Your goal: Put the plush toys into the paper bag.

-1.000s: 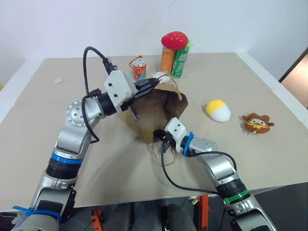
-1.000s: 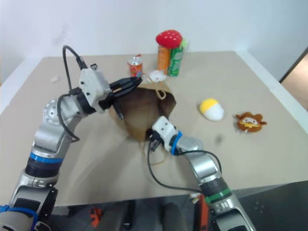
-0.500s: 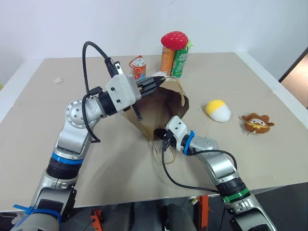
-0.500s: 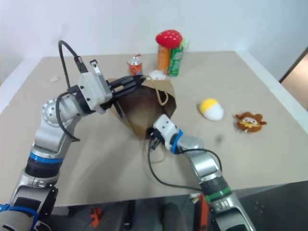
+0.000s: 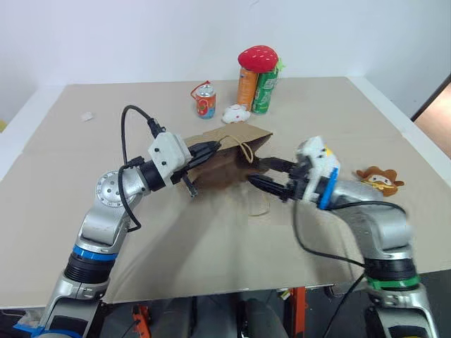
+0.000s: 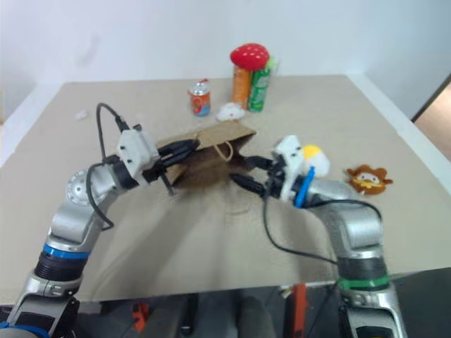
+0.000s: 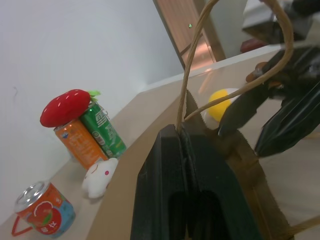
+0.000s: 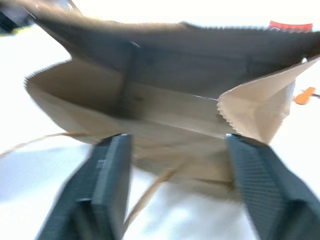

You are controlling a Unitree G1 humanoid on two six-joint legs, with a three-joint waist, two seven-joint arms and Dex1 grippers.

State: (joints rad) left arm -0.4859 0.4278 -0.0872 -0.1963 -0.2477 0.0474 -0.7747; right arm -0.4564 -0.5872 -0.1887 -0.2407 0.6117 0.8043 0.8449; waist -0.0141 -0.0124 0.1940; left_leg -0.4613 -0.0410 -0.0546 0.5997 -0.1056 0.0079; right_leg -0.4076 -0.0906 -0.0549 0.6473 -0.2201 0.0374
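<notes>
My left gripper is keeping the paper bag's upper rim [image 5: 225, 143] raised. I expect the paper bag to stay wide open when I bring the plush toys inside.
The brown paper bag [image 5: 236, 156] lies on its side mid-table, its mouth [image 8: 170, 75] facing my right gripper. My left gripper [image 5: 210, 147] is shut on the bag's upper rim [image 7: 200, 135] by a cord handle [image 7: 192, 65]. My right gripper [image 5: 272, 174] hovers open just in front of the mouth, nothing between its fingers [image 8: 107, 170]. The yellow and white egg plush toy [image 6: 314, 157] lies behind my right hand, partly hidden. To the right of it lies the brown monkey plush toy [image 5: 379, 179].
At the back of the table stand an orange can [image 5: 245, 88] and a green can [image 5: 263, 90] under a strawberry plush toy, a small red can [image 5: 204, 101] and a small white soft toy [image 5: 236, 113]. The table's right edge [image 5: 416, 130] is near the monkey.
My right gripper came away from the bag's lower edge, rose, swung right and opened. My left gripper sank with the rim, so the bag lies lower and flatter.
</notes>
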